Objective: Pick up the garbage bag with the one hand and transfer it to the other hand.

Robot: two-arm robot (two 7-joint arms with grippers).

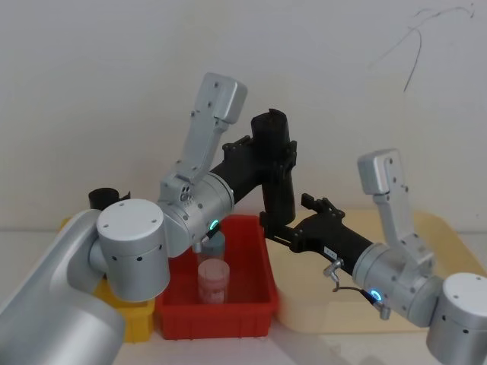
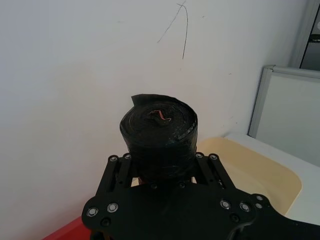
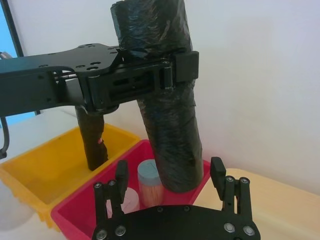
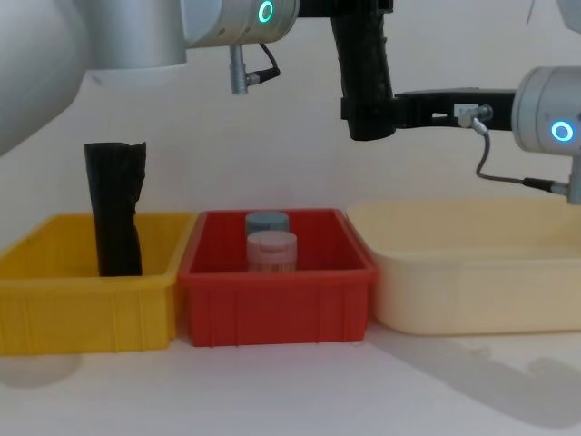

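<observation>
The garbage bag is wrapped up into a tight, straight roll (image 3: 170, 125), so I expect its top to keep standing up while I carry it by its lower end (image 3: 182, 176).
The garbage bag (image 1: 275, 171) is a wrinkled black roll held upright, high above the red bin (image 1: 221, 315). My left gripper (image 1: 278, 156), on the arm with the green ring light, is shut on the roll's upper part (image 3: 150, 35); the left wrist view shows the roll's round end (image 2: 159, 127) between its fingers. My right gripper (image 3: 169, 171), on the arm with the blue ring light, is open. Its two fingers (image 3: 216, 170) stand on either side of the roll's lower end (image 3: 175, 150) with a small gap on each side. In the chest view the right gripper (image 4: 368, 116) sits level with the roll's bottom (image 4: 363, 82).
A yellow bin (image 4: 91, 309) at the left holds a second black roll with a ragged top (image 4: 115, 209). Two small lidded jars (image 4: 270, 250) stand in the red bin (image 4: 272, 309). A cream tray (image 4: 472, 291) lies at the right. A white wall stands close behind.
</observation>
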